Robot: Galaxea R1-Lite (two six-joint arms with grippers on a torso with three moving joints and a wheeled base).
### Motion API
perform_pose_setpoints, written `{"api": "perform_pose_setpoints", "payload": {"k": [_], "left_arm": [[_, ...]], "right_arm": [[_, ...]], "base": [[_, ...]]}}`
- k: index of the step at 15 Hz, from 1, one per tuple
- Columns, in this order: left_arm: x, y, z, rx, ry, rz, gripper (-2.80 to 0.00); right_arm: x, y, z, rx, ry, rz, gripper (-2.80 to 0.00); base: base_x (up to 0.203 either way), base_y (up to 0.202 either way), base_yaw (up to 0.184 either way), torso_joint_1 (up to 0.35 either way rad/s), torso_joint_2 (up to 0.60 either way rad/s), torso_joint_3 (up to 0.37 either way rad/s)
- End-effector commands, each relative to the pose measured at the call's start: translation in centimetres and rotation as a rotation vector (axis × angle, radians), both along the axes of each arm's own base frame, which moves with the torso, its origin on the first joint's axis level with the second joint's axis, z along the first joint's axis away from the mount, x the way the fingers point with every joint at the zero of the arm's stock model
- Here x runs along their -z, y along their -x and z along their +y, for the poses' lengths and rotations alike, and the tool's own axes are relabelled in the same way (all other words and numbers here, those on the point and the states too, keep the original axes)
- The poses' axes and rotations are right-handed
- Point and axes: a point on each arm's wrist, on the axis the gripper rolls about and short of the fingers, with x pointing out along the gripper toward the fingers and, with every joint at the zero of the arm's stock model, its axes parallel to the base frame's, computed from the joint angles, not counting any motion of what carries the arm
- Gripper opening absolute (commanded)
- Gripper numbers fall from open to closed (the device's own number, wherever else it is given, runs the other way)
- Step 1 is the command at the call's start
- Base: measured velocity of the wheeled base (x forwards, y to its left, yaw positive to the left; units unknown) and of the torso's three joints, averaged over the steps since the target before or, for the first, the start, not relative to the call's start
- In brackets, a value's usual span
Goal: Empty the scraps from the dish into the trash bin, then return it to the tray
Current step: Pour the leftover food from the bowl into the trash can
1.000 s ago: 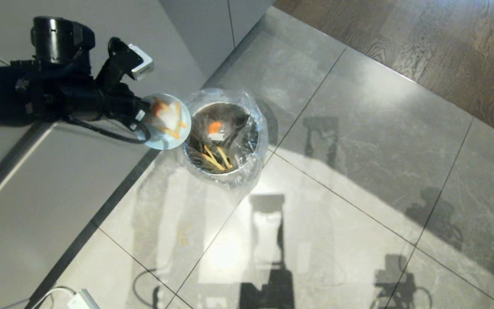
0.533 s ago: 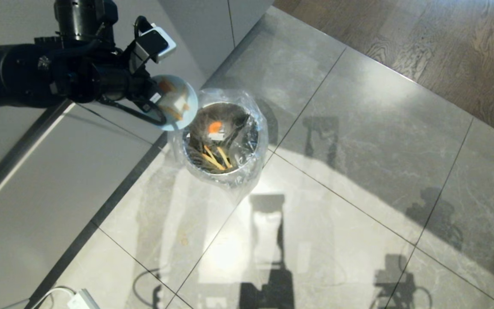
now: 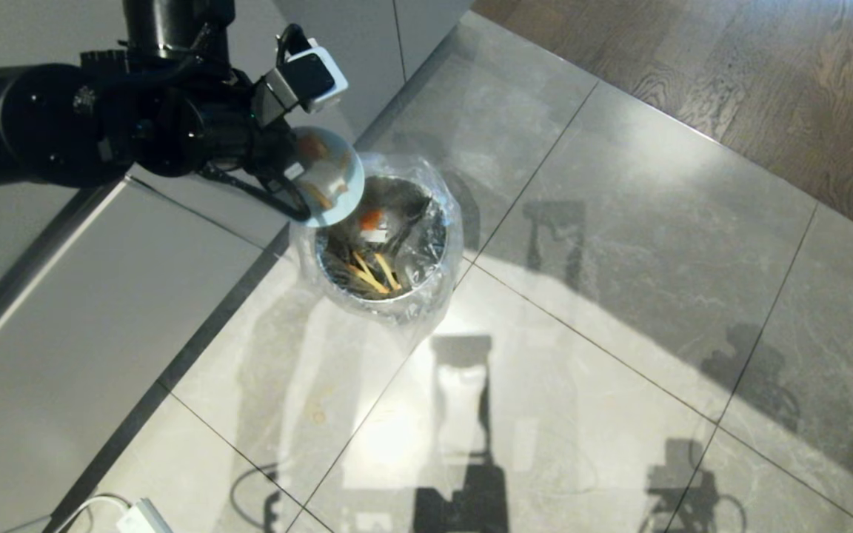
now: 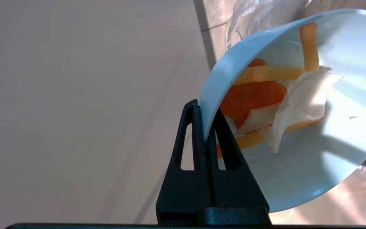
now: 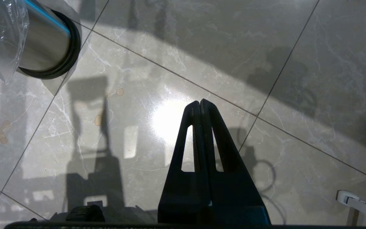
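Observation:
Scraps are still inside the dish (image 3: 323, 173) at the trash bin's rim, so my left gripper needs to move the dish over the bin's opening (image 3: 385, 232) and tilt it further down.
My left gripper (image 3: 289, 169) (image 4: 206, 109) is shut on the rim of the dish (image 3: 334, 185) (image 4: 335, 140), a small pale blue-white bowl. The dish is held open side up over the far-left rim of the trash bin (image 3: 380, 238), a shiny metal bin lined with a clear bag. The scraps (image 4: 265, 95) (image 3: 315, 159), yellow and orange strips with a white lump, still cling inside the dish. More scraps lie in the bin's bottom (image 3: 371, 274). My right gripper (image 5: 199, 102) hangs shut over the tiled floor, holding nothing. The tray is out of view.
A grey cabinet front (image 3: 64, 296) fills the left side beside the bin. Tiled floor (image 3: 619, 259) spreads to the right, with wood flooring (image 3: 767, 74) beyond. A white plug and cable (image 3: 138, 517) lie on the floor near me. The bin's steel side (image 5: 43, 41) shows in the right wrist view.
My left arm has swung the dish up and to the right, from beside the bin to over its rim, and tilted it more steeply. The right arm is still.

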Motion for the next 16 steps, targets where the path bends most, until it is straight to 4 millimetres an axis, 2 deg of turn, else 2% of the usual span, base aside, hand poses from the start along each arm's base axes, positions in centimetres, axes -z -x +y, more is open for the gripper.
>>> {"api": "perform_pose_setpoints", "payload": {"k": [1, 7, 11, 13, 16], "left_arm": [[0.3, 1.1, -2.0, -0.016, -0.052, 0.0, -2.8], [3.4, -0.7, -5.4, 0.032, -0.08, -0.019, -2.8], [3.7, -0.2, -5.4, 0.109, -0.222, 0.073, -2.8], [3.6, -0.3, -5.3, 0.109, -0.238, 0.074, -2.8], [2.8, -0.2, -5.2, 0.117, -0.358, 0.035, -2.8]], "right_arm": [[0.0, 0.0, 0.0, 0.0, 0.0, 0.0, -2.8], [0.0, 0.0, 0.0, -0.001, 0.0, -0.001, -2.8], [0.0, 0.0, 0.0, -0.001, 0.0, 0.0, -2.8], [0.0, 0.0, 0.0, 0.0, 0.0, 0.0, -2.8], [0.0, 0.0, 0.0, 0.0, 0.0, -0.001, -2.8]], "base": [[0.0, 0.0, 0.0, 0.0, 0.0, 0.0], [0.0, 0.0, 0.0, 0.0, 0.0, 0.0], [0.0, 0.0, 0.0, 0.0, 0.0, 0.0], [0.0, 0.0, 0.0, 0.0, 0.0, 0.0], [0.0, 0.0, 0.0, 0.0, 0.0, 0.0]]}}
